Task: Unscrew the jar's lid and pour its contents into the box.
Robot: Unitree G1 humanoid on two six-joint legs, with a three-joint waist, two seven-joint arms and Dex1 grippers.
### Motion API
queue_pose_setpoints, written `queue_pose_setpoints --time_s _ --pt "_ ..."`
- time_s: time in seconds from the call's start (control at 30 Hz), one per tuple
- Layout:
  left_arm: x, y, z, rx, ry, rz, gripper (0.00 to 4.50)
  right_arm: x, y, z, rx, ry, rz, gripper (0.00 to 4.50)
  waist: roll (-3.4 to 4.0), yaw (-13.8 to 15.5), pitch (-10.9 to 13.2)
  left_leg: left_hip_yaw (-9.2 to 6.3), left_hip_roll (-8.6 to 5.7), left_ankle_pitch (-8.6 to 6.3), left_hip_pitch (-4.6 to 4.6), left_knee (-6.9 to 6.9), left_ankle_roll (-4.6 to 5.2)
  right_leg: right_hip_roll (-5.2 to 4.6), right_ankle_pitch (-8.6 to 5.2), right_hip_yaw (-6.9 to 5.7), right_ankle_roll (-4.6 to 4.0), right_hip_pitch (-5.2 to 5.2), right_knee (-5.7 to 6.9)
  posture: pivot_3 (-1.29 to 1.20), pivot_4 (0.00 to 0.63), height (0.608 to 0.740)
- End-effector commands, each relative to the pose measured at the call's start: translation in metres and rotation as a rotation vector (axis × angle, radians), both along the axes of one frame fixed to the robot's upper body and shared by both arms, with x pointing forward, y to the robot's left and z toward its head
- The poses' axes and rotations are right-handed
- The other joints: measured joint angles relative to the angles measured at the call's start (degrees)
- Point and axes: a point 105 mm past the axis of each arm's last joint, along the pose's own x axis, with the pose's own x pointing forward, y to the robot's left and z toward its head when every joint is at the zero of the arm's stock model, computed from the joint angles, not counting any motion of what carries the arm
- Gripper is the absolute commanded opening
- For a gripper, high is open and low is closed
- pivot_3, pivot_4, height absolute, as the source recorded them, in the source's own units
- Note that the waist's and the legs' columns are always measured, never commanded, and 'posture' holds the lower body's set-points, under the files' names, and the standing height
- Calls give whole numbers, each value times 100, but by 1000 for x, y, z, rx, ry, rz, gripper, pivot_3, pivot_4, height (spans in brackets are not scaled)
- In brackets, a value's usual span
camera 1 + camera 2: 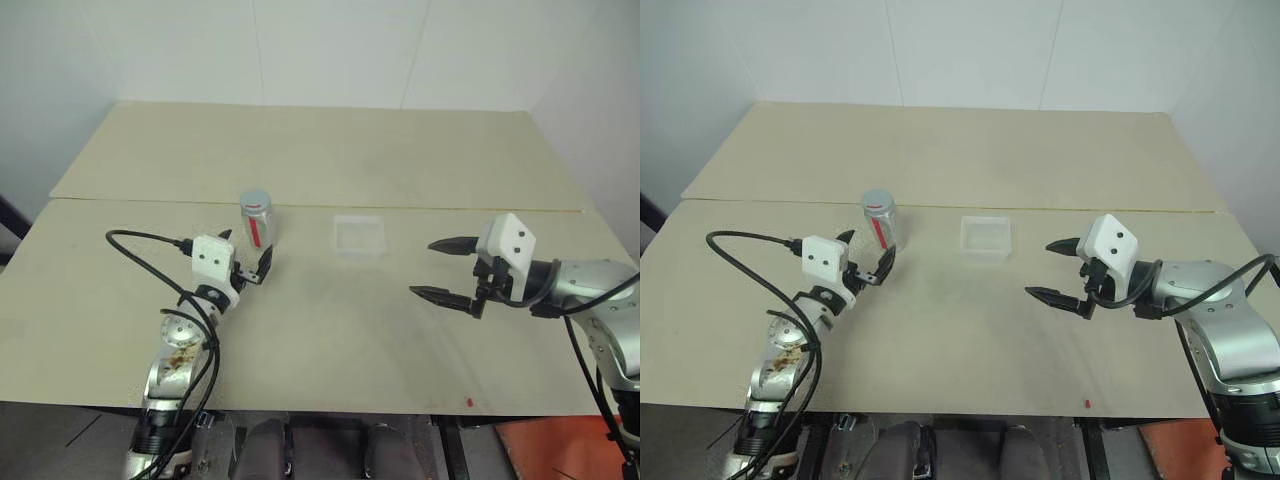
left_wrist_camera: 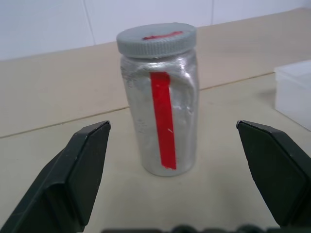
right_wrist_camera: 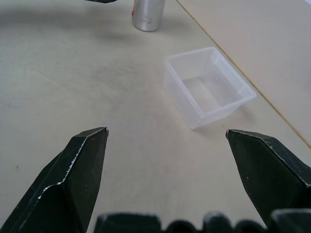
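The open fingers of my left gripper are lined up on both sides of the jar's body [image 1: 259, 228], so they should keep going forward and close below the grey lid [image 1: 257, 216].
The jar [image 1: 257, 226] stands upright left of the table's middle, silvery with a red stripe down its side. Its grey lid [image 2: 156, 40] is screwed on, and the contents are hidden inside. My left gripper [image 1: 247, 252] is open just in front of the jar, its fingers [image 2: 85, 165] spread wider than the jar and short of touching it. The clear empty box [image 1: 359, 236] sits to the jar's right. My right gripper [image 1: 423, 268] hovers open further right, pointing toward the box [image 3: 206, 87], with nothing between its fingers.
The beige table [image 1: 320, 340] has a seam [image 1: 450, 208] running across it just behind the jar and box. A black cable [image 1: 150, 262] loops off my left arm. A small red speck [image 1: 469, 402] lies near the front edge.
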Motion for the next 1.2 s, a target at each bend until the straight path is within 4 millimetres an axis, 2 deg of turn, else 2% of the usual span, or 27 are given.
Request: queue_pose_setpoints --time_s 0.03,0.33,0.93,1.03,1.17,1.2 --pt "6 -1 8 7 -43 12 4500 -3 0 15 1 -65 -3 4490 0 0 0 0 0 0 0 0 0 0 0 -1 0 0 0 0 150 740" --pt "27 -12 9 6 -41 20 4500 -6 0 18 26 -73 -16 4490 -1 8 0 -5 -2 1 0 2 -1 0 0 -8 1 8 -5 0 150 740" --pt "49 -24 15 -6 -40 -23 4500 -11 1 19 30 -80 -30 4490 -1 4 1 -7 -2 5 -2 2 -8 0 1 -15 2 11 -5 0 150 740" --pt "49 -24 12 -6 -24 -19 3950 -11 1 19 30 -83 -31 4500 -1 3 0 -9 -2 4 -1 2 -6 0 1 -17 2 10 -6 0 150 740" --pt "48 -27 9 -3 -12 -41 2758 -11 3 20 29 -85 -27 4500 -1 7 0 -10 -2 4 -1 2 -7 0 1 -17 2 12 -6 0 150 740" --pt "48 -27 9 2 -8 -44 2700 -11 4 20 30 -86 -24 4500 -1 6 0 -10 -2 5 -1 3 -7 0 1 -17 2 12 -6 0 150 740"
